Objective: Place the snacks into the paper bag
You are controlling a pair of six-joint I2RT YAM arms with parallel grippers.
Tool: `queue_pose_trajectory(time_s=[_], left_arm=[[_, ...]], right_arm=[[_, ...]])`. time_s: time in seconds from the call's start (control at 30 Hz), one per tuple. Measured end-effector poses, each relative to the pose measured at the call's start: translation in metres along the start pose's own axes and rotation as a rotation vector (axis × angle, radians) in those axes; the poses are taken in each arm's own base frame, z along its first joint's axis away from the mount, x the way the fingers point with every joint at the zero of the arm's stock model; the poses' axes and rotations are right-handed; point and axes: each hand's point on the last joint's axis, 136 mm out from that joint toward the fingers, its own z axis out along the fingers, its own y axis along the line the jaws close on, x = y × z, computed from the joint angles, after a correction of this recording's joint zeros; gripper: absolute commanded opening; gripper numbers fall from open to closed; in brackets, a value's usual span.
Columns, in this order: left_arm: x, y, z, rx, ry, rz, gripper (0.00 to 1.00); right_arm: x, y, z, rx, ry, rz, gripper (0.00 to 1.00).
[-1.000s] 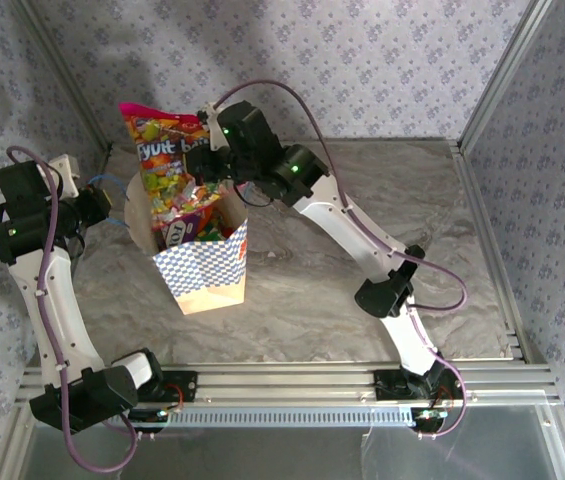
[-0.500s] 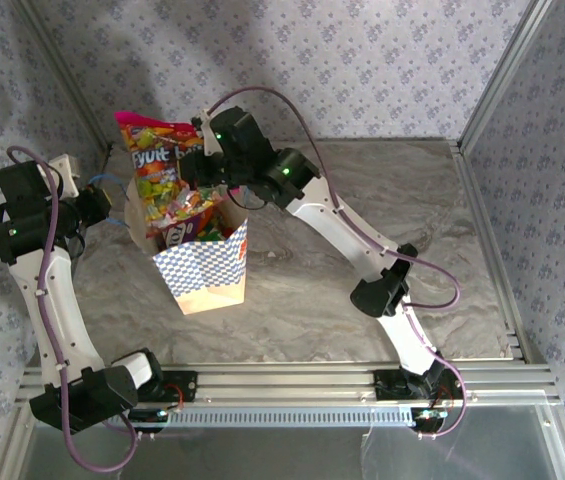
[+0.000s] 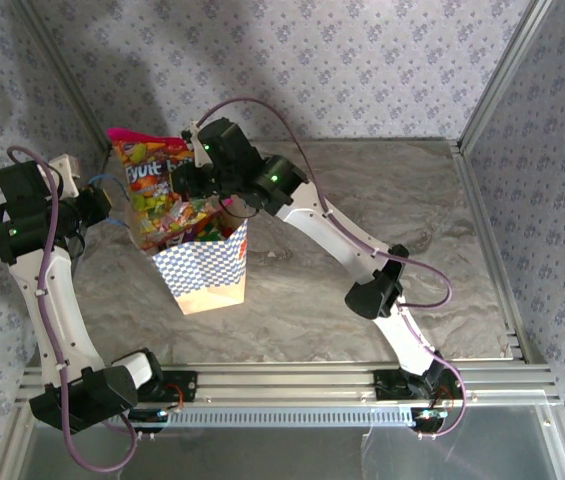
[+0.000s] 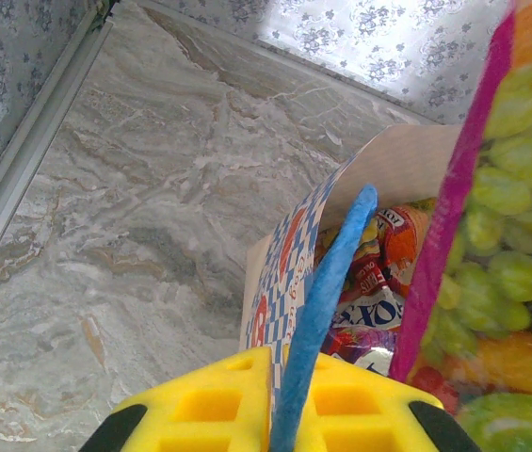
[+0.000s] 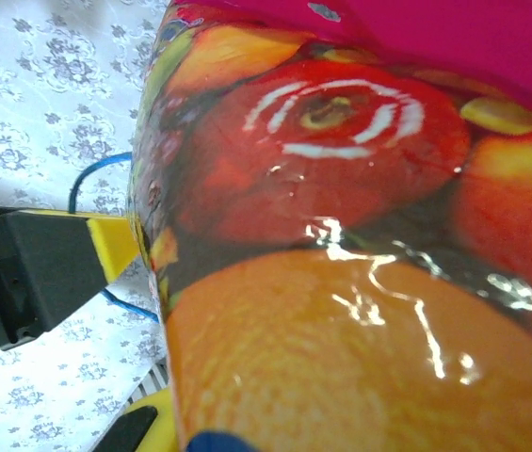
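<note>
Next, I pull the fruit-print packet back over the paper bag's opening with my right gripper before lowering it, because the packet hangs over the paper bag's rim beside my left gripper.
The paper bag, checkered blue and white, stands open on the marble table. My left gripper is shut on its blue cord handle, which runs up between the yellow fingers. Several small snacks lie inside the bag. My right gripper is shut on the large pink fruit-print packet, which hangs upright over the bag's far left side with its lower end in the mouth. That packet sits close against the right wrist camera, and its pink edge shows beside the bag's inner wall.
A metal frame rail runs along the table's left edge, with patterned walls behind and on both sides. Open marble lies to the right of the bag. The left gripper's black body is near the packet's left side.
The right gripper has carried the large packet to the left and a little lower over the bag's mouth. The left arm and the bag have stayed put.
</note>
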Motion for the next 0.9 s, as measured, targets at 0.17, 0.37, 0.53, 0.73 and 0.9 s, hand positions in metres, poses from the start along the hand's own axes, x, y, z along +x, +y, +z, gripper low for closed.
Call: queue_pose_trajectory(time_s=[0.17, 0.37, 0.53, 0.73, 0.9], left_arm=[[0.0, 0.0, 0.0, 0.0, 0.0, 0.0, 0.12], [0.0, -0.001, 0.0, 0.004, 0.0, 0.0, 0.12], [0.0, -0.002, 0.0, 0.015, 0.002, 0.0, 0.12], [0.001, -0.003, 0.002, 0.021, 0.008, -0.002, 0.12], [0.001, -0.003, 0.002, 0.022, 0.01, -0.003, 0.12]], right_arm=[[0.008, -0.007, 0.0, 0.028, 0.029, 0.019, 0.0], [0.02, -0.016, 0.005, 0.056, 0.066, 0.046, 0.0], [0.034, -0.028, 0.008, 0.096, 0.102, 0.08, 0.0], [0.034, -0.029, 0.0, 0.11, 0.101, 0.09, 0.0], [0.027, -0.022, -0.01, 0.098, 0.081, 0.092, 0.0]])
